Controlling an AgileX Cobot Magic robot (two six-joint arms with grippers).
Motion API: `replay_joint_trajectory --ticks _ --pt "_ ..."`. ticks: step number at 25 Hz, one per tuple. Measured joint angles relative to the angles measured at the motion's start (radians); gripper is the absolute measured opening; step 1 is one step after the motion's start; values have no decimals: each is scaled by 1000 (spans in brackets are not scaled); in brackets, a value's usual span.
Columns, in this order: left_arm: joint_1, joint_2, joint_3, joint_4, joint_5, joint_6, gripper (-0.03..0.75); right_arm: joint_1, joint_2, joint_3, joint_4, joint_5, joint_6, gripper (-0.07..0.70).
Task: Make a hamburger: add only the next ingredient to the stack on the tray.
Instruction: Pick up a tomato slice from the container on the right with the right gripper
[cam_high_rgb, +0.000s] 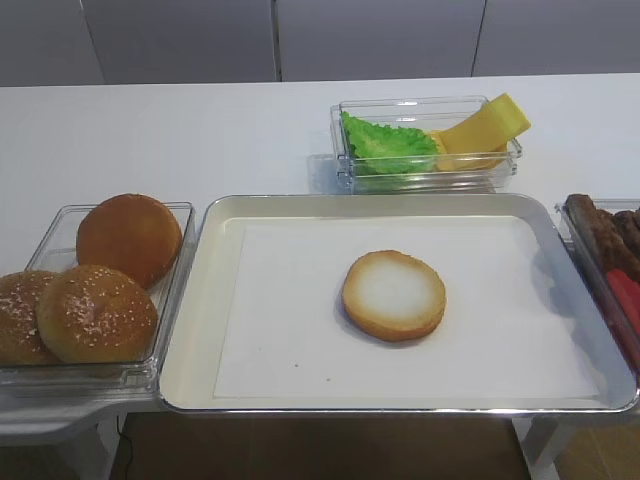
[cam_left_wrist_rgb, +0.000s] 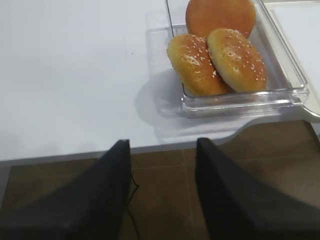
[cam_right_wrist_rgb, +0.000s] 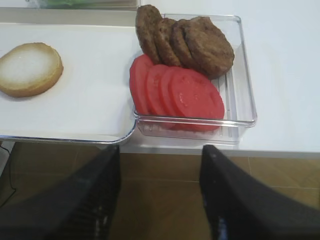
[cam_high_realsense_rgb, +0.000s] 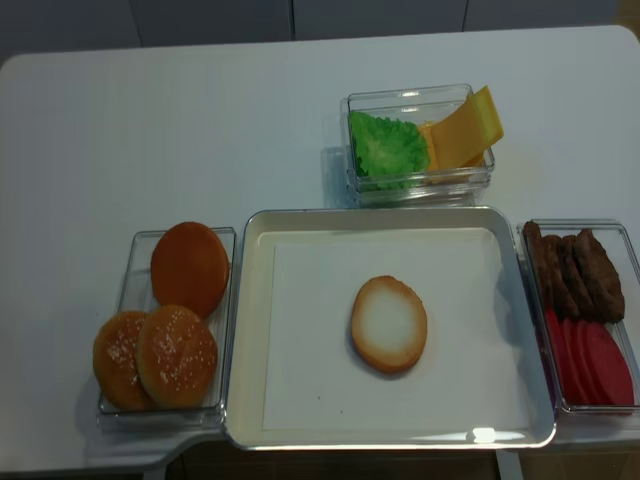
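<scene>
The slice (cam_high_realsense_rgb: 557, 350) closest to the tray will come off by itself when I lift it, because the red tomato slices are spread out with separate rims (cam_high_realsense_rgb: 578, 345).
A flat bun half (cam_high_rgb: 394, 295) (cam_high_realsense_rgb: 389, 323) (cam_right_wrist_rgb: 30, 69), pale cut face up, lies alone in the middle of the silver tray (cam_high_rgb: 190, 330) (cam_high_realsense_rgb: 245, 330) on its white liner. Several red tomato slices (cam_right_wrist_rgb: 192, 97) (cam_high_realsense_rgb: 592, 365) (cam_high_rgb: 627, 296) overlap in a clear tub right of the tray. My right gripper (cam_right_wrist_rgb: 160, 195) hangs open and empty over the floor, just in front of that tub. My left gripper (cam_left_wrist_rgb: 162, 190) is open and empty too, off the table's front edge, left of the bun tub. Neither gripper shows in the high views.
Dark brown patties (cam_right_wrist_rgb: 200, 42) (cam_high_realsense_rgb: 575, 272) share the tub (cam_right_wrist_rgb: 245, 75) with the tomato. Bun halves (cam_high_rgb: 95, 312) (cam_left_wrist_rgb: 217, 57) (cam_high_realsense_rgb: 170, 355) fill a clear tub left of the tray. Behind the tray, a tub (cam_high_rgb: 430, 165) holds lettuce (cam_high_realsense_rgb: 385, 148) and yellow cheese (cam_high_realsense_rgb: 465, 125).
</scene>
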Motion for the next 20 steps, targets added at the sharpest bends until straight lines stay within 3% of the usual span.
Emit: replay_joint_trajectory --ticks 10,20 --pt "0 0 0 0 0 0 319 0 105 -60 25 -18 0 386" --pt "0 0 0 0 0 0 319 0 502 -196 127 -141 0 386"
